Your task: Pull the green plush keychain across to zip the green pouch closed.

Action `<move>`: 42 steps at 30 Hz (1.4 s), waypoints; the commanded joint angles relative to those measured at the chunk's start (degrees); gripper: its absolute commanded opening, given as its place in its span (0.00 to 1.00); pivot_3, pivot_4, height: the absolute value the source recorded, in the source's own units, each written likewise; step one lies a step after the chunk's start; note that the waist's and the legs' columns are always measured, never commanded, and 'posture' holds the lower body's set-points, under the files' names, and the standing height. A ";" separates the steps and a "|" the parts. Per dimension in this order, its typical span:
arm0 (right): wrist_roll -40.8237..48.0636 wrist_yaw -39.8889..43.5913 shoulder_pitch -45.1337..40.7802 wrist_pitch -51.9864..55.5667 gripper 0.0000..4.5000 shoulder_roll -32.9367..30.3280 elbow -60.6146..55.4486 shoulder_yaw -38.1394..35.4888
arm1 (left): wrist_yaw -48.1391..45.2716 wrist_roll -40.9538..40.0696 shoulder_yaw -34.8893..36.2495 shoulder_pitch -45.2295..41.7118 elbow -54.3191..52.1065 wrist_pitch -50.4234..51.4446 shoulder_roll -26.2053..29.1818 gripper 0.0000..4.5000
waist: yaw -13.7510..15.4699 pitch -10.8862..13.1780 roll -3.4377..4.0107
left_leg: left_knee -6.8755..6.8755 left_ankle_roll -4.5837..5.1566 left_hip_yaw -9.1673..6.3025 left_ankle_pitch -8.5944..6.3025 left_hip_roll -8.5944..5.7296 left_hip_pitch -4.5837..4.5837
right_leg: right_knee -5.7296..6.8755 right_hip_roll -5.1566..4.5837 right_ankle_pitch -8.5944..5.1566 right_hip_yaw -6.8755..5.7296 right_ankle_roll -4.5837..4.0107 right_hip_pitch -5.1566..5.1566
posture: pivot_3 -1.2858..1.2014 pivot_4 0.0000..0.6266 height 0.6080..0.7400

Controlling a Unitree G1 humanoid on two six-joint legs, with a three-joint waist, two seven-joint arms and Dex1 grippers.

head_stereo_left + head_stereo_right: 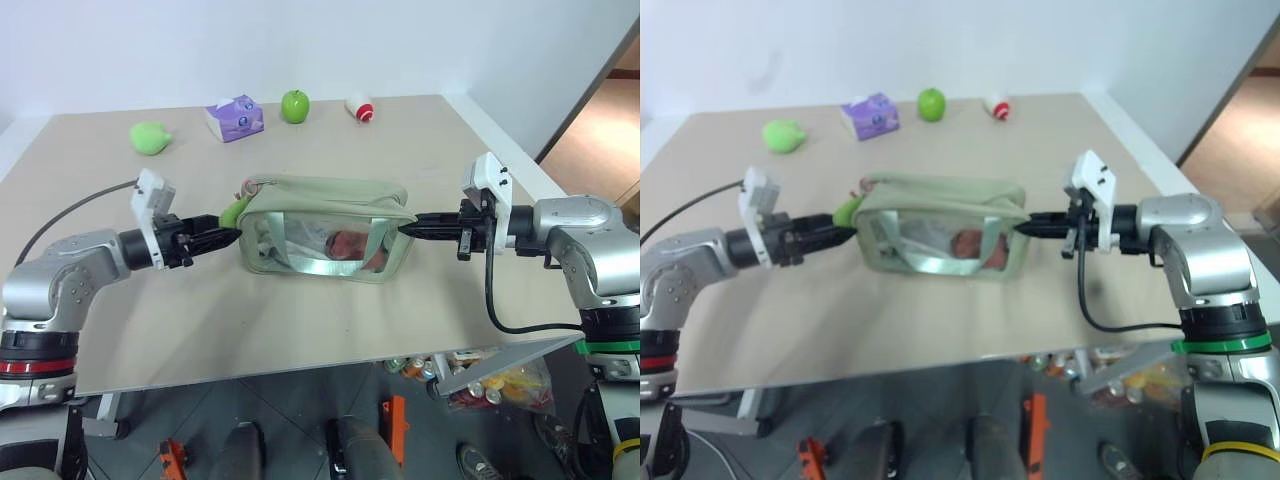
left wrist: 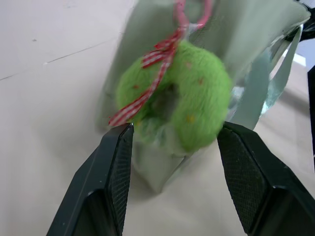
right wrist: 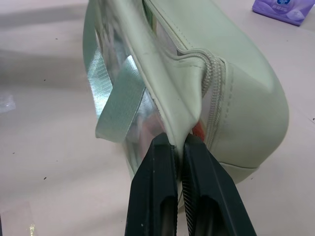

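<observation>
Next, my left gripper takes the green plush keychain by its plush body [image 2: 209, 91] and moves it clear before pulling it across, because the keychain hangs flat against the pouch's end [image 2: 156, 172].
The green pouch [image 1: 320, 215] lies in the middle of the table, its clear side window facing me and something reddish inside. The green plush keychain [image 2: 182, 93], a lime ring on a red checked ribbon, hangs at the pouch's left end [image 1: 232, 212]. My left gripper [image 1: 228, 236] points level at that end, and its two fingers are open at the plush ring, not yet pressing it. At the pouch's right end, my right gripper [image 1: 408, 228] is shut on a fold of pouch fabric beside the zipper's end [image 3: 179, 140].
Along the table's far side lie a loose lime-green plush blob [image 1: 150, 137], a purple tissue box [image 1: 234, 118], a green apple [image 1: 294, 105] and a small red-and-white item [image 1: 360, 108]. The table's front edge [image 1: 300, 375] runs well below the pouch.
</observation>
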 commanded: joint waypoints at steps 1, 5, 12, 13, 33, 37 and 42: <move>0.75 -0.23 0.74 0.57 0.00 -0.68 -2.41 -1.29 | 0.40 0.60 0.81 -2.74 0.33 -1.81 -0.69 0.60 | -0.01 0.00 0.00 | 0.00 0.00 0.01 0.00 0.00 0.00 | 0.00 0.00 0.00 0.01 0.00 0.00 | 0.52 0.24 1.00; 1.00 -0.60 1.51 1.14 0.00 -1.02 -3.29 -1.72 | 0.23 0.90 1.50 -3.53 1.54 -2.10 -0.76 0.26 | -0.09 0.00 0.00 | 0.00 0.00 -0.01 0.00 0.00 0.01 | 0.00 0.03 0.03 0.02 0.03 0.00 | 0.52 0.24 1.00; 1.32 -0.88 1.64 1.62 0.00 -1.10 -3.75 -1.73 | -0.23 0.20 3.45 -3.11 1.82 -1.58 1.04 0.00 | -0.10 0.00 0.00 | 0.03 0.00 0.01 0.00 0.00 0.01 | 0.00 0.02 0.04 0.04 0.03 0.00 | 0.52 0.24 1.00; 1.25 -0.81 1.31 1.54 0.00 -1.02 -3.43 -1.55 | -0.62 -0.01 3.78 -2.58 1.59 -1.33 1.64 0.00 | -0.10 0.00 0.00 | 0.03 0.00 0.01 0.00 0.00 0.01 | 0.00 0.02 0.04 0.04 0.03 0.00 | 0.52 0.24 1.00; 0.40 -0.64 -0.66 -0.17 0.00 0.75 -1.17 0.10 | -0.19 -7.00 9.15 -4.16 2.77 3.67 5.88 0.23 | -0.54 0.03 -0.06 | 0.02 0.01 0.00 -0.01 0.01 -0.06 | -0.01 0.02 0.04 0.04 0.03 -0.03 | 0.52 0.24 1.00; 0.39 -0.69 -0.56 -0.10 0.00 0.78 -1.33 -0.05 | 0.27 -4.77 6.75 -2.83 1.30 2.64 5.64 0.45 | -0.52 0.03 -0.06 | 0.02 0.01 0.00 -0.01 0.01 -0.06 | -0.01 0.02 0.04 0.04 0.03 -0.03 | 0.52 0.24 1.00; 0.28 -0.69 -0.65 -0.03 0.00 0.72 -1.21 -0.30 | -0.74 -3.84 6.20 -2.06 0.79 2.41 5.54 0.45 | -0.52 0.03 -0.06 | 0.04 0.01 0.01 -0.01 0.00 -0.06 | -0.01 0.01 0.04 0.04 0.04 -0.02 | 0.52 0.24 1.00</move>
